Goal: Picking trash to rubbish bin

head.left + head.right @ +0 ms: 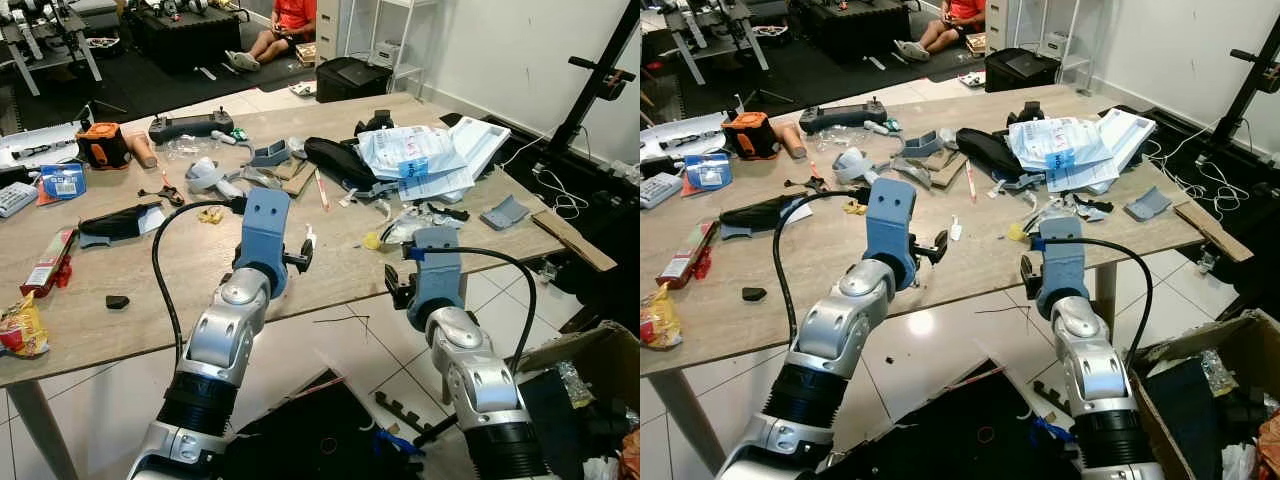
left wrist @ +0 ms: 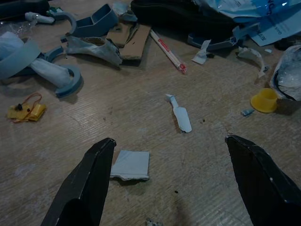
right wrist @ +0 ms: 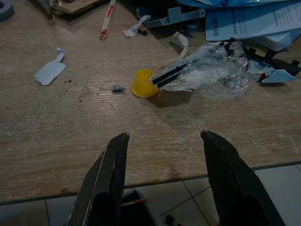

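The yellow cap (image 3: 144, 84) sits flat on its wide rim (image 3: 144, 93) beside the crumpled clear plastic, so it should stay behind when I lift the plastic.
Trash is scattered over a wooden table (image 1: 150, 300). My left gripper (image 2: 169, 140) hovers open just above the tabletop near the front edge. A small white paper square (image 2: 131, 165) lies by one finger, and a white strip (image 2: 180, 114) lies just beyond. My right gripper (image 3: 163, 135) stands open over the table's front edge, holding nothing. Ahead of it sit a yellow cap (image 3: 143, 84) and crumpled clear plastic wrap (image 3: 211, 70). A snack wrapper (image 1: 22, 330) and a red packet (image 1: 48, 262) lie at the table's left end.
An open cardboard box (image 1: 590, 370) with rubbish in it stands on a black chair at the lower right. Blue-white plastic mailers (image 1: 420, 155), a black pouch (image 1: 335, 160), a controller (image 1: 190, 125) and tools crowd the far half of the table. A person (image 1: 285, 25) sits on the floor behind.
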